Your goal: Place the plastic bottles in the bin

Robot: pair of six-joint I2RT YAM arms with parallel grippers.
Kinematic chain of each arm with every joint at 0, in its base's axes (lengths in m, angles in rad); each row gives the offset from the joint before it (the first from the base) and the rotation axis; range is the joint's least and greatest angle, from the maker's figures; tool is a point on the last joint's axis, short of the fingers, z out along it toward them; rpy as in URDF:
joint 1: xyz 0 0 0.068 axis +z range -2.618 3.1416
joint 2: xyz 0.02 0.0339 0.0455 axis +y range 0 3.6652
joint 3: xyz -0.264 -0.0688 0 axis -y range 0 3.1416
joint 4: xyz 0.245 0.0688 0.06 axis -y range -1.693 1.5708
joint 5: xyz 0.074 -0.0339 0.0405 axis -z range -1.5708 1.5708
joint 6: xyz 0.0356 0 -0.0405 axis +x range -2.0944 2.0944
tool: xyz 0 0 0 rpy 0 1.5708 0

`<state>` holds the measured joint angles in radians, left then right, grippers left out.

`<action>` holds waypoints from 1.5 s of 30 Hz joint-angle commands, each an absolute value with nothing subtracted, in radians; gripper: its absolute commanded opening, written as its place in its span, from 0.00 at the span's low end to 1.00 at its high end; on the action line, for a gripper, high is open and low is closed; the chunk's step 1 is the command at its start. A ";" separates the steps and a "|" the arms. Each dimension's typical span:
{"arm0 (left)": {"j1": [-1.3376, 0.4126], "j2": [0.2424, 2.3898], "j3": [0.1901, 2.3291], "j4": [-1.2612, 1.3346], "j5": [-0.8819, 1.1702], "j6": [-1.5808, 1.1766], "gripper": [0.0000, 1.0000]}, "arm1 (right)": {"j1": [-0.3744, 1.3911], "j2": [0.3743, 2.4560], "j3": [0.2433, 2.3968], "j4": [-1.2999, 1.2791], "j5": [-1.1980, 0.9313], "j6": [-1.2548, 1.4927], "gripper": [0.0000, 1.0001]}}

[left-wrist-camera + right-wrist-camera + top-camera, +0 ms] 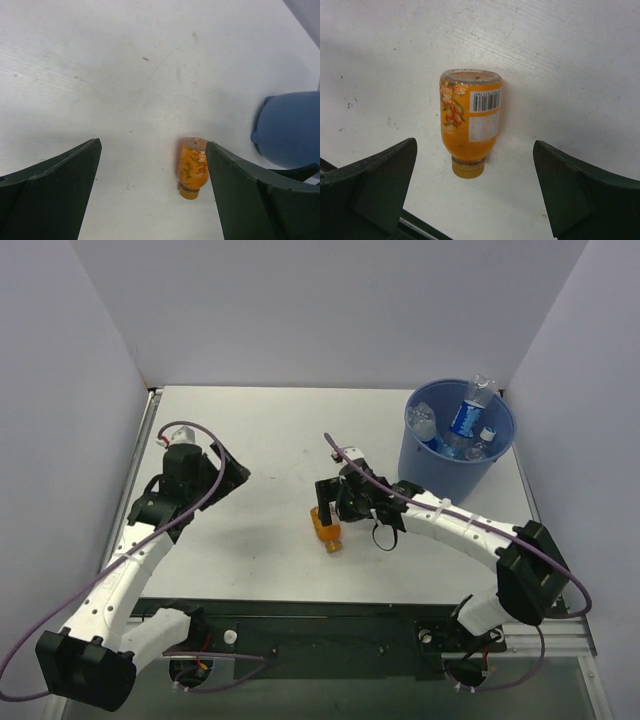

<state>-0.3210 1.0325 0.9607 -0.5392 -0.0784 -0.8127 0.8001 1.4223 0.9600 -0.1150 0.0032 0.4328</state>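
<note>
The orange bottle [327,530] is far from my left gripper and close below my right gripper, so next my right gripper grabs it and takes it to the blue bin [450,440].
A stubby orange bottle [326,530] lies on its side on the white table, cap toward the near edge. My right gripper [330,504] is open just above and behind it. In the right wrist view the orange bottle [470,122] lies ahead of the open right gripper [475,145], apart from both fingers. My left gripper [240,474] is open and empty at the left. The left wrist view shows the open left gripper [152,145], with the orange bottle [192,167] far off. The blue bin [420,455] stands at the back right and holds several clear and blue-labelled bottles [466,418].
Grey walls close the table at the left, back and right. The bin [292,127] shows as a blue shape at the right edge of the left wrist view. A black rail [330,625] runs along the near edge by the arm bases.
</note>
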 commanded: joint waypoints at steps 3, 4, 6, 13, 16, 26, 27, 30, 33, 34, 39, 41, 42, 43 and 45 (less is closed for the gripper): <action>-0.190 1.003 0.854 -0.606 0.000 -0.768 0.97 | 0.811 1.615 1.112 -0.120 -0.025 0.376 0.95; -0.180 0.999 0.844 -0.606 0.000 -0.767 0.97 | 0.811 1.662 1.126 -0.124 -0.023 0.386 0.95; -0.170 0.994 0.835 -0.609 0.000 -0.769 0.97 | 0.811 1.728 1.161 -0.130 -0.038 0.406 0.88; -0.160 1.014 0.834 -0.591 0.032 -0.761 0.97 | 0.811 1.796 1.209 -0.153 -0.031 0.449 0.65; -0.158 1.032 0.836 -0.581 0.034 -0.764 0.97 | 0.811 1.786 1.233 -0.199 -0.011 0.436 0.48; -0.140 1.034 0.836 -0.584 0.051 -0.759 0.97 | 0.715 1.369 1.383 -0.322 0.283 0.324 0.38; -0.135 1.032 0.836 -0.583 0.076 -0.762 0.97 | 0.683 1.291 1.388 -0.312 0.340 0.302 0.39; -0.126 1.019 0.836 -0.572 0.120 -0.767 0.97 | 0.579 1.169 1.391 -0.240 0.431 0.259 0.43; -0.121 1.006 0.838 -0.572 0.130 -0.761 0.97 | 0.483 1.095 1.405 -0.196 0.524 0.236 0.46; -0.121 1.003 0.838 -0.577 0.129 -0.761 0.97 | 0.435 1.086 1.419 -0.186 0.523 0.236 0.46; -0.117 0.991 0.822 -0.581 0.133 -0.758 0.97 | 0.267 1.118 1.462 -0.173 0.505 0.253 0.48; -0.117 0.986 0.818 -0.584 0.133 -0.758 0.97 | 0.247 1.141 1.459 -0.190 0.537 0.247 0.51; -0.115 0.983 0.815 -0.586 0.132 -0.758 0.97 | 0.241 1.152 1.450 -0.189 0.541 0.244 0.52; -0.115 0.979 0.813 -0.586 0.130 -0.758 0.97 | 0.236 1.157 1.434 -0.189 0.538 0.245 0.60; -0.112 0.973 0.808 -0.586 0.129 -0.756 0.97 | 0.226 1.181 1.427 -0.215 0.528 0.265 0.74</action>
<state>-0.1223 1.0012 0.8116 -0.6170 0.1173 -0.7727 0.2420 1.1309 1.4525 -0.1699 0.5049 0.2600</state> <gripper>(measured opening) 0.971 0.632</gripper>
